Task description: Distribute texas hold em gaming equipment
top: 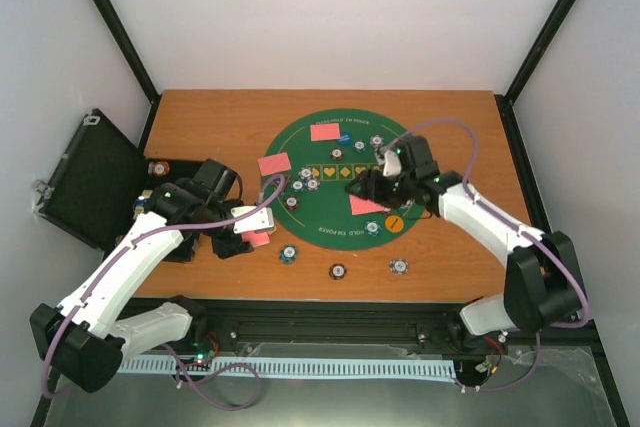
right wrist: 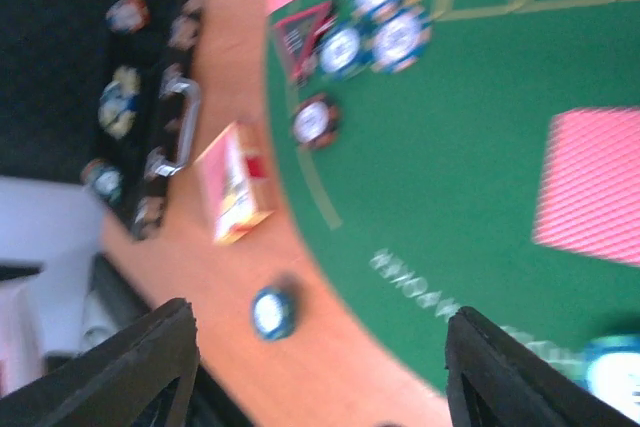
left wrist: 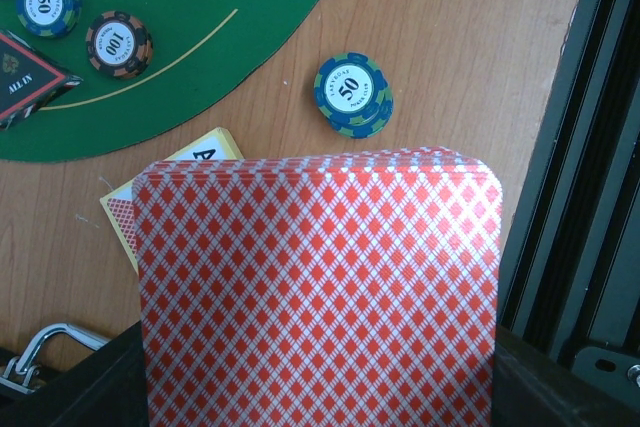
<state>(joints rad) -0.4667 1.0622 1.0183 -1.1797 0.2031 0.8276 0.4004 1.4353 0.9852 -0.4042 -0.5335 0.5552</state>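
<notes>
My left gripper has the red-backed stack's loose end [top: 258, 239] sticking out of it toward the mat, so my right gripper should go there next until it closes on a card [left wrist: 318, 169].
My left gripper [top: 247, 234] is shut on a stack of red-backed playing cards [left wrist: 320, 287] that fills the lower left wrist view, held over the wood left of the green mat [top: 330, 219]. My right gripper [top: 376, 187] is open and empty above the mat, next to a red-backed card [top: 364, 206]; that card also shows in the blurred right wrist view [right wrist: 590, 182]. Two more cards [top: 325, 132] [top: 274, 162] lie face down on the mat. Striped chips [top: 299, 184] cluster on the mat's left. An orange button disc [top: 395, 221] lies near the right arm. The triangle marker [left wrist: 25, 77] reads ALL IN.
The black hinged case [top: 95, 182] lies open at the table's left edge, with chips in its tray [right wrist: 125, 107]. A yellow card box [left wrist: 195, 157] lies under the held stack. Loose chips [top: 289, 253] [top: 339, 271] [top: 399, 266] sit on the wood in front of the mat.
</notes>
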